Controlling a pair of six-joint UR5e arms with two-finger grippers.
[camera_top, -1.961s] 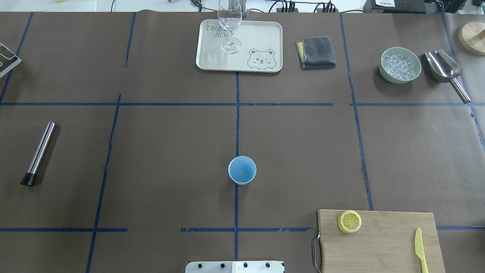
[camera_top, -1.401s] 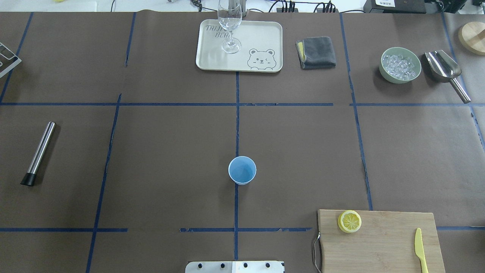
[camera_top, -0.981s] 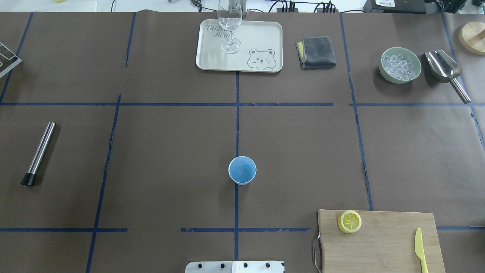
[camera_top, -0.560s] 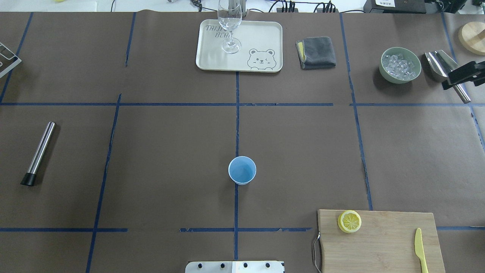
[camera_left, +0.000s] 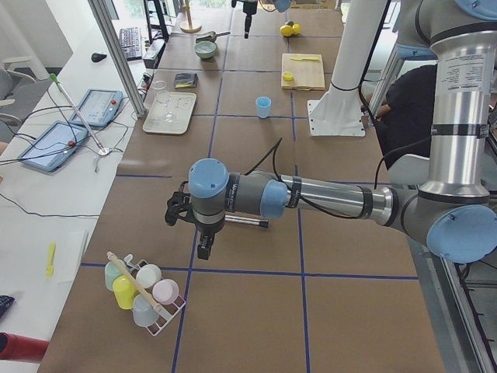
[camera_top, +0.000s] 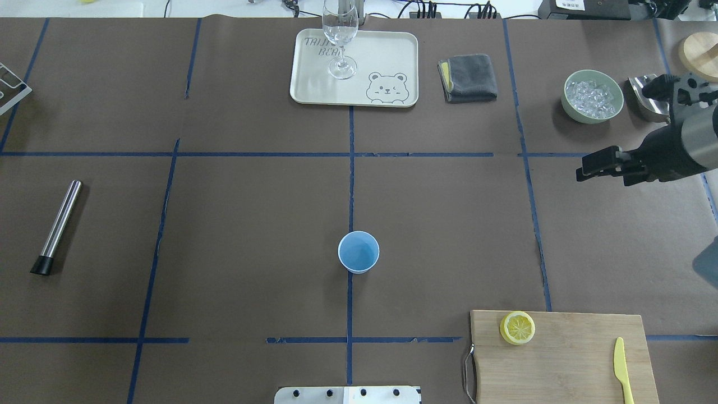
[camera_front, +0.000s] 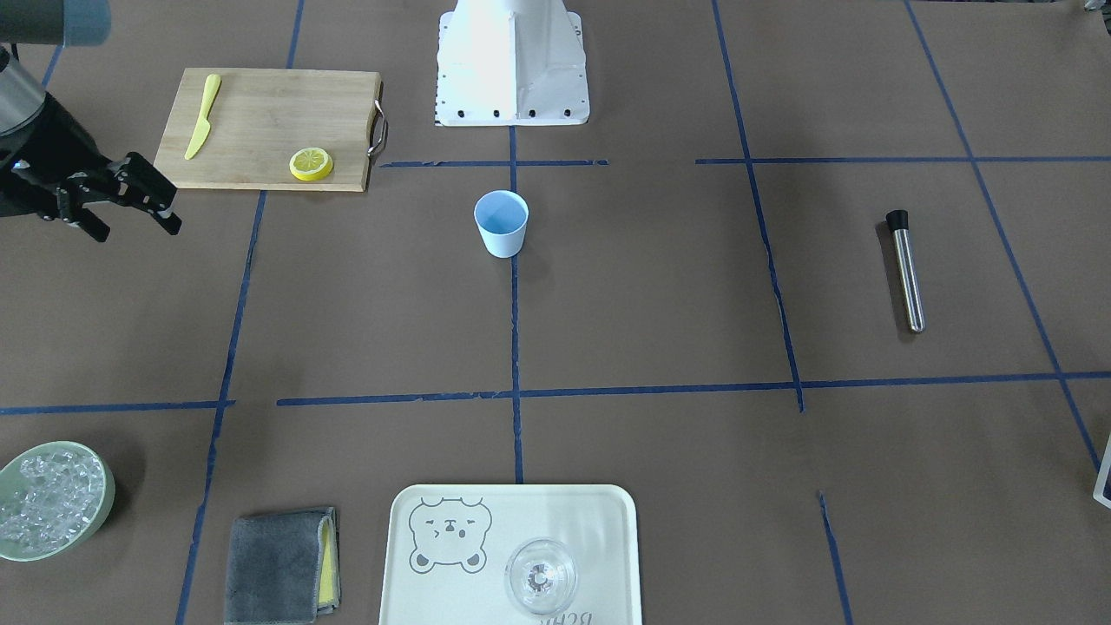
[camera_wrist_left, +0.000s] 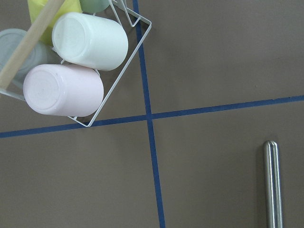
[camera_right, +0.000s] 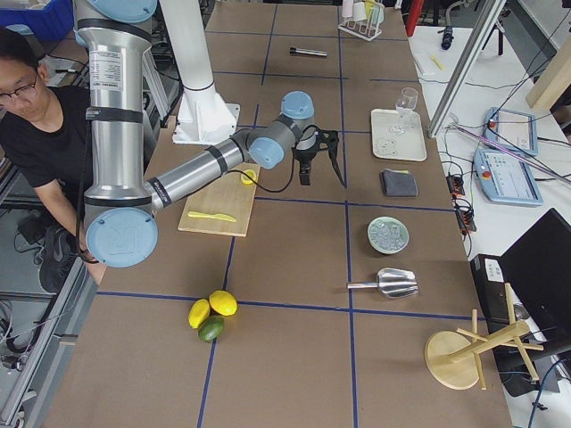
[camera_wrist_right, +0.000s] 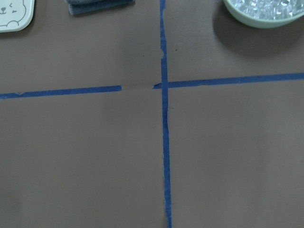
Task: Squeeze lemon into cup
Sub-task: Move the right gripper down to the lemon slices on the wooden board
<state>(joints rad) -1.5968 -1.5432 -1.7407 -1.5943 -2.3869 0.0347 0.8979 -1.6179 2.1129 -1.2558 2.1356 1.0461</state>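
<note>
A deep yellow rim [camera_front: 313, 177] can be seen below the lemon's cut side. The lemon slice [camera_front: 310, 161] will leave another slice on the board when I pick it up.
The lemon [camera_top: 517, 327] slice lies flat on the far left corner of the wooden cutting board [camera_top: 572, 359]. Near the table's middle the pale blue cup [camera_top: 358, 252] stands upright, nothing in it. My right gripper [camera_top: 612, 130] hangs open over the right side of the table, between the ice bowl and the board, well away from lemon [camera_front: 311, 163] and cup [camera_front: 502, 223]. Its fingers hold nothing. My left gripper [camera_left: 198, 233] shows only in the exterior left view, above the table's left end; I cannot tell its state.
A yellow knife [camera_top: 621, 370] lies on the board. At the back are a green ice bowl [camera_top: 578, 116], a steel scoop [camera_top: 645, 104], a folded cloth [camera_top: 470, 77] and a tray [camera_top: 387, 50] with a glass [camera_top: 340, 39]. A steel tube [camera_top: 59, 224] lies left. A cup rack [camera_left: 144, 291] sits below the left arm.
My right arm has come in from the overhead view's right edge and moved left and nearer, its gripper open. Lemon, cup and everything else have stayed put.
</note>
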